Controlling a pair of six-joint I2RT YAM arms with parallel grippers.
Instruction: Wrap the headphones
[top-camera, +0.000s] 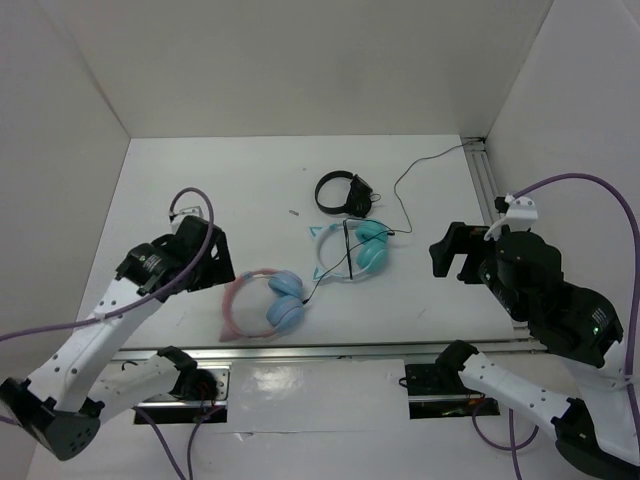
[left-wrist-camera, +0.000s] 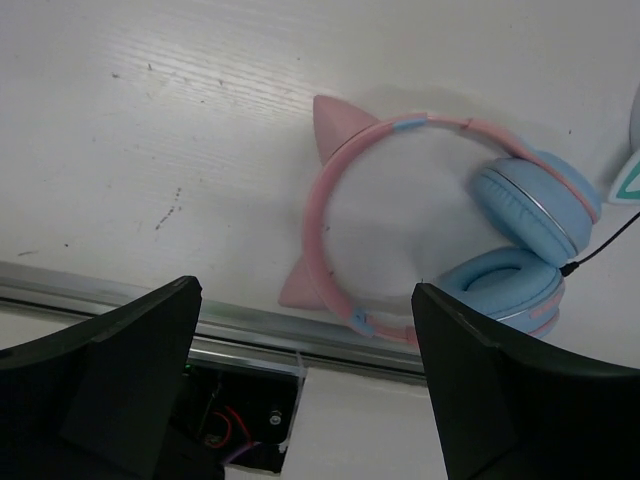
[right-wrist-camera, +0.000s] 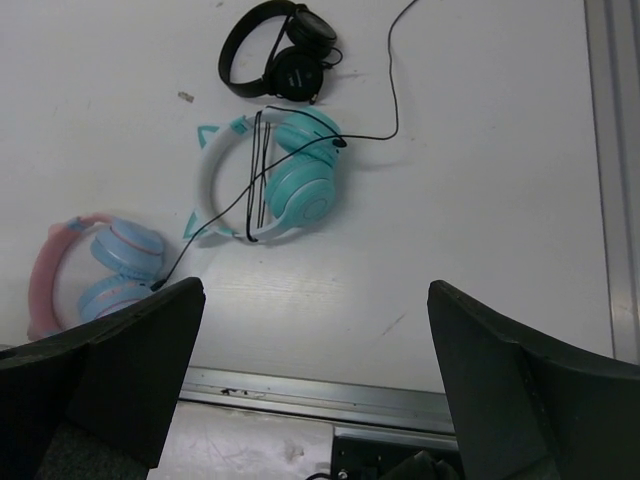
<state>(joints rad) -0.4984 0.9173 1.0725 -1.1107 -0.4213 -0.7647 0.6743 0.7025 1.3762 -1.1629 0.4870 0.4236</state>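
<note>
The open fingers of my left gripper face across the pink headband's narrow width (left-wrist-camera: 314, 208), so I should go on lowering them until they close on the part of the headband (left-wrist-camera: 313, 230) between the cat ears.
The headphones (top-camera: 262, 306) lie flat near the table's front edge, with a pink cat-eared headband (left-wrist-camera: 322, 215) and light blue ear cups (left-wrist-camera: 535, 215). They also show in the right wrist view (right-wrist-camera: 100, 270). Their thin black cable (top-camera: 403, 190) runs from a cup up and right, across the teal headphones, toward the far right corner. My left gripper (top-camera: 218, 264) is open and empty, just left of the headband and above it (left-wrist-camera: 305, 292). My right gripper (top-camera: 452, 255) is open and empty, well right of the headphones, over bare table (right-wrist-camera: 315, 290).
Teal-cupped, white-banded headphones (top-camera: 350, 250) with black cable looped round them lie mid-table. Smaller all-black headphones (top-camera: 340, 192) lie behind them. A metal rail (top-camera: 330, 348) runs along the front edge and another (top-camera: 485, 180) along the right. White walls enclose three sides.
</note>
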